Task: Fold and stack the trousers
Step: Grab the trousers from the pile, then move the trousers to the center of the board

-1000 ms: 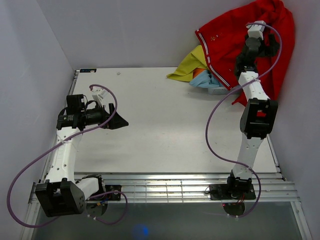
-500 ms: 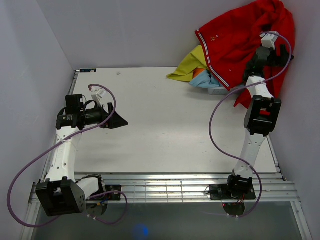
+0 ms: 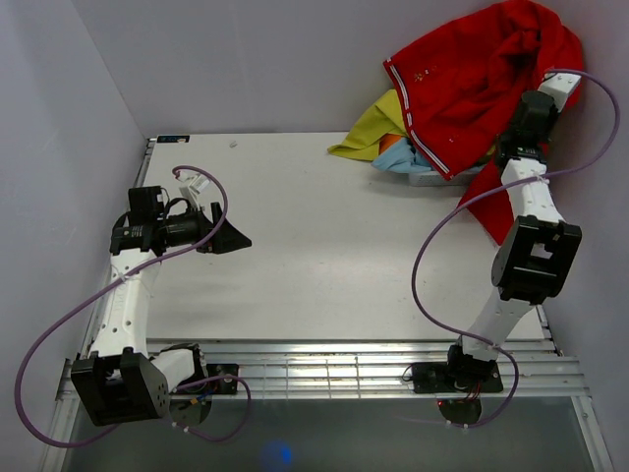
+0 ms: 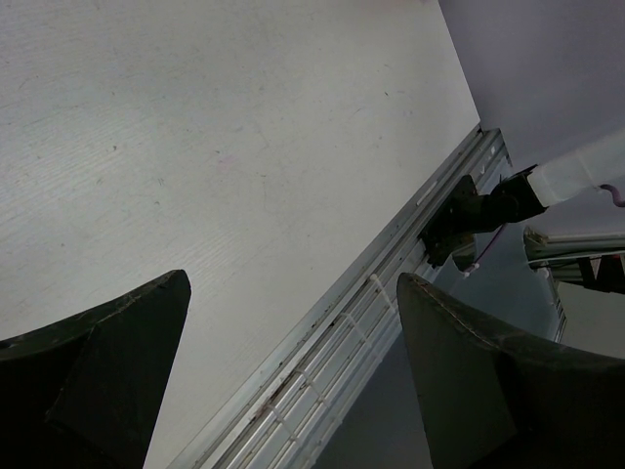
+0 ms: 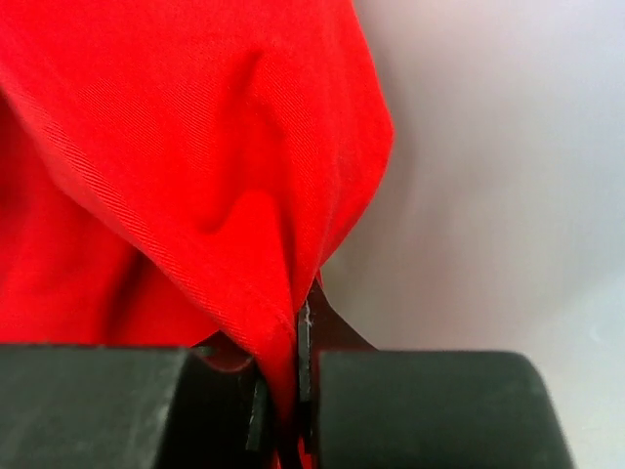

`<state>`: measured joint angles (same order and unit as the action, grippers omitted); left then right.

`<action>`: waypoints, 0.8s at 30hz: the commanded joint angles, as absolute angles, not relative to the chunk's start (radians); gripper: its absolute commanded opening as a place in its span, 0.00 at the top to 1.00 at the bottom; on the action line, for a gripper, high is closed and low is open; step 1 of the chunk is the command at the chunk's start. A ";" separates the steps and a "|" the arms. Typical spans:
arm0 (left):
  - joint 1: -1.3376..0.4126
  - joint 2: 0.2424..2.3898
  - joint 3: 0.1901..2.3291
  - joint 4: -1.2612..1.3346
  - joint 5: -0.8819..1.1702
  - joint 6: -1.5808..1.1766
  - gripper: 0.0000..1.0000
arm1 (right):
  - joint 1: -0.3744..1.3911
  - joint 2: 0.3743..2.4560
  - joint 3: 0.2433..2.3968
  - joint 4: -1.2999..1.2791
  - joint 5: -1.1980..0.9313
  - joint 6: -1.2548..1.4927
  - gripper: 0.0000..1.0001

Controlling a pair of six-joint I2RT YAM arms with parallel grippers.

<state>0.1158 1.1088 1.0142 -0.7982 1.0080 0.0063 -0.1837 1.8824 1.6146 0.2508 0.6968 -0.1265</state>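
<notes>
The red trousers are hanging over the yellow-green garment (image 3: 378,122). My right gripper should swing them over onto the clear tabletop (image 3: 329,246), where my left gripper can grab the striped edge.
The red trousers (image 3: 462,84) are heaped in the far right corner, draped up against the back wall, a thin white stripe along their left edge. My right gripper (image 5: 283,405) reaches into that corner and is shut on a fold of the red trousers (image 5: 195,166); from above its fingers are hidden behind the wrist (image 3: 536,108). My left gripper (image 3: 236,239) hovers over the left side of the table, far from the trousers, wide open with nothing between its dark fingers (image 4: 107,376).
A yellow-green garment (image 3: 373,128) and a light blue garment (image 3: 403,152) lie under the trousers' left edge at the back. White walls close in the left, back and right. The table's metal front rail (image 4: 371,303) runs along the near edge.
My right arm has swung right and a little toward the front, and its gripper has closed on a fold of the trousers. The left arm has not moved.
</notes>
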 commanded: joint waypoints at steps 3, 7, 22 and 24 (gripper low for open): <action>0.120 1.078 1.002 -0.773 1.055 -0.018 0.02 | -0.178 1.704 1.617 0.146 0.408 0.179 0.92; 0.120 1.077 1.015 -0.770 1.023 -0.029 0.02 | -0.173 1.628 1.632 0.136 0.179 0.218 0.92; 0.150 1.080 1.123 -0.409 0.988 -0.374 0.02 | 0.271 1.796 2.387 -0.195 -0.345 -0.271 0.92; 0.179 1.080 1.120 -0.353 1.034 -0.472 0.03 | 0.446 1.761 2.292 -0.137 -0.282 -0.371 0.92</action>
